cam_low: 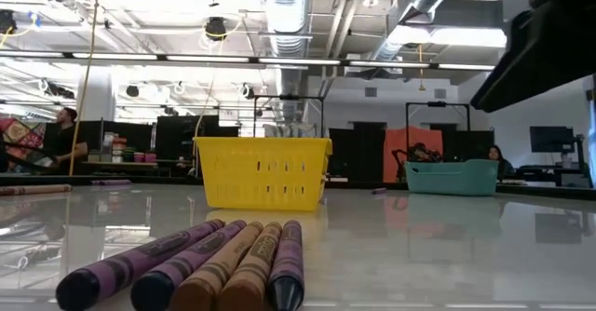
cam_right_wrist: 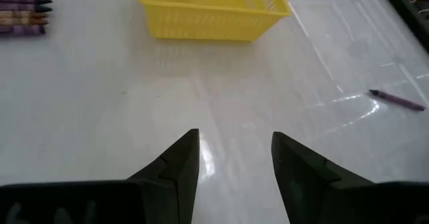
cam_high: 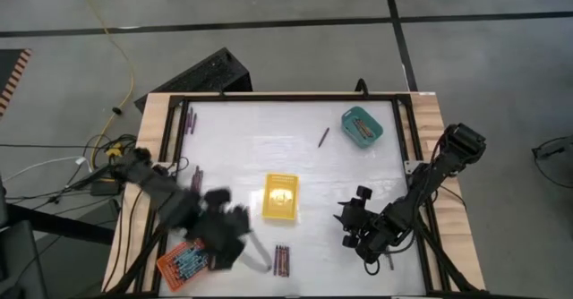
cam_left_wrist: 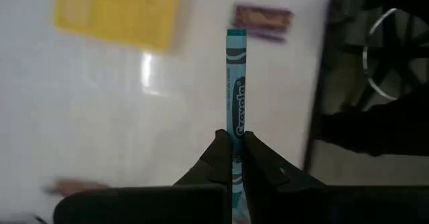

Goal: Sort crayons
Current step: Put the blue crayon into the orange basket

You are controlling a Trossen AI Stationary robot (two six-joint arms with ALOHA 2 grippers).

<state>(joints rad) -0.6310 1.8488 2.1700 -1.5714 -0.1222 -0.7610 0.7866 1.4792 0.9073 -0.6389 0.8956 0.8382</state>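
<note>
The teal-blue crayon (cam_left_wrist: 235, 83) goes with the blue crayons in the orange tray (cam_high: 189, 262), so the robot's left gripper should go on carrying it there until it is over them, and then let go.
My left gripper (cam_high: 226, 238) (cam_left_wrist: 232, 138) is near the table's near-left corner, beside the orange tray (cam_high: 182, 263), and is shut on a teal-blue crayon (cam_left_wrist: 235, 83). A row of purple and brown crayons (cam_high: 281, 259) (cam_low: 205, 269) (cam_left_wrist: 263, 19) lies flat on the table near its near edge. My right gripper (cam_high: 351, 224) (cam_right_wrist: 234, 143) is open and empty above bare table, right of the yellow tray (cam_high: 280, 197) (cam_right_wrist: 211, 9). A lone purple crayon (cam_high: 323, 137) (cam_right_wrist: 399, 100) lies near the teal tray (cam_high: 362, 126) (cam_low: 453, 176). My left gripper pinches the teal-blue crayon between its two fingers, on the wrapped shaft toward its pointed tip (cam_left_wrist: 234, 133). The crayon lies along the fingers and sticks out straight ahead of them. Its free end (cam_left_wrist: 235, 33) is clear of the table.
More crayons lie along the table's left side (cam_high: 190, 118) (cam_high: 197, 175). The orange tray holds several crayons, and so does the teal tray. A dark frame (cam_high: 407, 129) borders the white tabletop. Bare table lies between the yellow tray and the teal tray.
</note>
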